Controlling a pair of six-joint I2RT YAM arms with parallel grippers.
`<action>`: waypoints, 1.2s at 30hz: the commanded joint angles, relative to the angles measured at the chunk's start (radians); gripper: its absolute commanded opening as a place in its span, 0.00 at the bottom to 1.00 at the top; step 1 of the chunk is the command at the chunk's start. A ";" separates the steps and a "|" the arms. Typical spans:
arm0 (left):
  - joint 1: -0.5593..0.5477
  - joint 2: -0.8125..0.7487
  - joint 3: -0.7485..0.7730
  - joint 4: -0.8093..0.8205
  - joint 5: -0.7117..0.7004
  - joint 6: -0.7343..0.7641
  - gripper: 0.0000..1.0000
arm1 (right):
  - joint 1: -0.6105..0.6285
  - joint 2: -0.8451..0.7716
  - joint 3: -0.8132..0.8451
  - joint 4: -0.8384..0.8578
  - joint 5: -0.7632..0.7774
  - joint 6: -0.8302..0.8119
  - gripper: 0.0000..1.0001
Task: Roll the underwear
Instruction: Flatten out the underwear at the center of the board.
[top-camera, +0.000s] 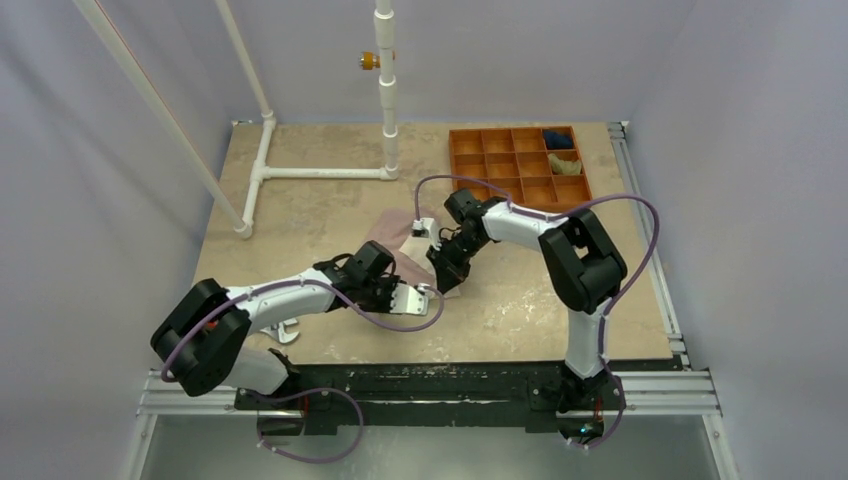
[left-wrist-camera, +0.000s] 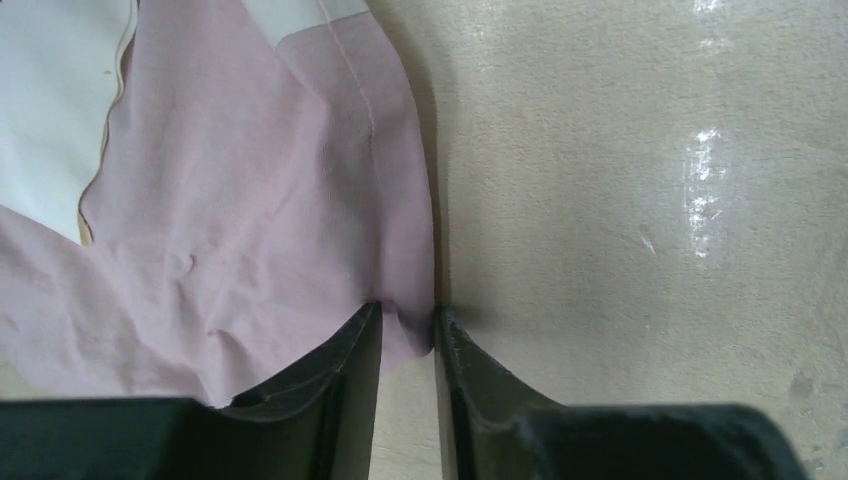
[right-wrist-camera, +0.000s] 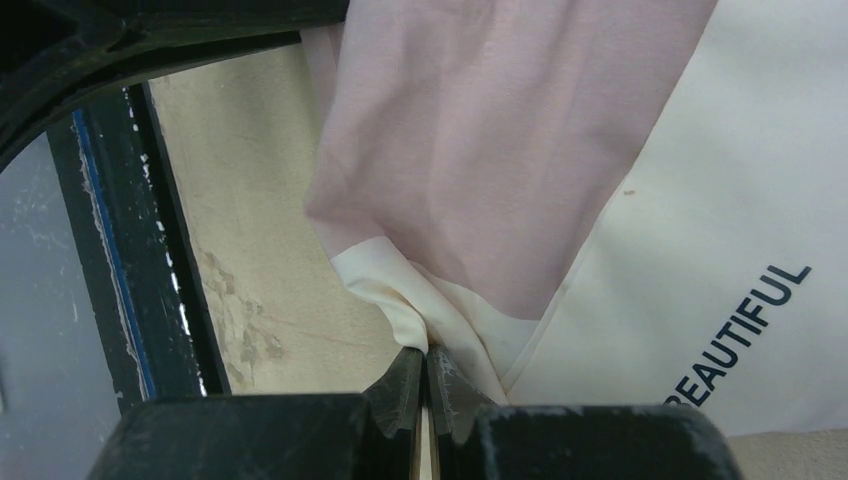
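Observation:
The pink cloth lies wrinkled (left-wrist-camera: 215, 325) next to the robot's left gripper, so the robot should pick up the underwear by the hem and waistband corner (right-wrist-camera: 402, 312) and spread it flat before rolling.
The underwear (top-camera: 392, 232) lies mid-table as pale pink cloth with a cream-white panel, largely hidden by both arms. My left gripper (top-camera: 428, 293) sits at its near edge. In the left wrist view the left gripper (left-wrist-camera: 408, 325) is narrowly closed, with the pink hem (left-wrist-camera: 405, 300) pinched between its tips. My right gripper (top-camera: 447, 272) is beside it. In the right wrist view the right gripper (right-wrist-camera: 428, 358) is shut on the cream waistband corner (right-wrist-camera: 400, 305) and holds it off the table. The cream panel (right-wrist-camera: 700, 250) carries the printed word BEAUTIFUL.
An orange compartment tray (top-camera: 500, 165) stands at the back right, holding a dark blue bundle (top-camera: 558, 139) and an olive-tan bundle (top-camera: 565, 163). A white pipe frame (top-camera: 320, 172) stands at the back left. The table's black rail edge (right-wrist-camera: 130, 250) is well in front of my right gripper.

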 joint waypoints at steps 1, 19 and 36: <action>-0.011 0.032 0.023 -0.021 -0.045 -0.016 0.18 | -0.007 -0.053 0.017 -0.021 -0.037 -0.018 0.00; 0.324 -0.106 0.623 -0.338 0.313 -0.328 0.00 | -0.010 -0.303 0.414 -0.180 0.297 0.021 0.00; 0.401 -0.103 1.028 -0.553 0.295 -0.368 0.00 | -0.007 -0.419 0.731 -0.264 0.486 0.006 0.00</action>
